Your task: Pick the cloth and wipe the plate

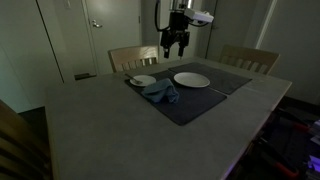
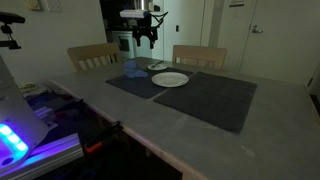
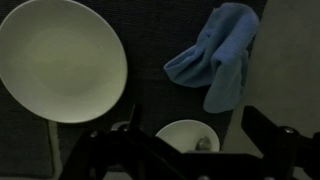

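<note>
I go on lowering my open gripper toward the cloth's folds point(image 1: 166, 89) until its fingers straddle them, before closing, as the crumpled blue cloth point(image 1: 160, 91) lies off the white plate.
A large white plate point(image 1: 191, 79) lies on a dark placemat point(image 1: 195, 104). It also shows in the other exterior view point(image 2: 171, 79) and at the left of the wrist view point(image 3: 60, 60). A crumpled blue cloth point(image 1: 160, 92) lies on the mat beside it, seen in both exterior views point(image 2: 132, 70) and in the wrist view point(image 3: 215, 55). My gripper point(image 1: 175, 45) hangs well above the mat, open and empty, as both exterior views point(image 2: 147, 36) show. In the wrist view its fingers point(image 3: 185, 152) frame the bottom edge, apart.
A small white bowl point(image 3: 185, 137) point(image 1: 143, 80) with a spoon in it sits on the mat near the cloth. A second dark placemat point(image 2: 215, 100) lies alongside. Wooden chairs point(image 1: 135, 57) stand at the far table edge. The room is dim.
</note>
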Motion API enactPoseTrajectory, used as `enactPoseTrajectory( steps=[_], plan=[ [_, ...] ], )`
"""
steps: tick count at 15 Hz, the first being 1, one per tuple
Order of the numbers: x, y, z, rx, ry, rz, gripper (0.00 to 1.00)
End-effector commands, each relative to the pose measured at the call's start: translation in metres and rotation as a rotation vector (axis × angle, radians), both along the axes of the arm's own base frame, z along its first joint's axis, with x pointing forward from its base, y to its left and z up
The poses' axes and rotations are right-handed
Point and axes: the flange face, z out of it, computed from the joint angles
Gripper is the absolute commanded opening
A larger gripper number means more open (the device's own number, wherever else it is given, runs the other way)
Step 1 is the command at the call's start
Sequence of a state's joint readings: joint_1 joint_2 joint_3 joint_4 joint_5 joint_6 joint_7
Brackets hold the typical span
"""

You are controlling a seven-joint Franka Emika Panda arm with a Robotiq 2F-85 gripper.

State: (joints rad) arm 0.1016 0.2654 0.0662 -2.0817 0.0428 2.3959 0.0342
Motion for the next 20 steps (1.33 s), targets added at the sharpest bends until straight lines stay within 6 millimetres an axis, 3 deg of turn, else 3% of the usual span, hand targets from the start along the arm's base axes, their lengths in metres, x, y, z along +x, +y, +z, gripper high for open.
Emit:
enactPoseTrajectory(
  steps=[1, 8, 15, 20],
  plan=[
    [-0.001, 0.035, -0.01, -0.018, 0.009, 0.006, 1.0],
    [-0.017, 0.076, -0.043, -0.076, 0.054, -0.155, 1.0],
    [-0.026, 0.078, -0.098, -0.064, 0.124, -0.238, 1.0],
    [-0.022, 0.083, -0.121, 0.013, 0.097, -0.292, 1.0]
  ],
)
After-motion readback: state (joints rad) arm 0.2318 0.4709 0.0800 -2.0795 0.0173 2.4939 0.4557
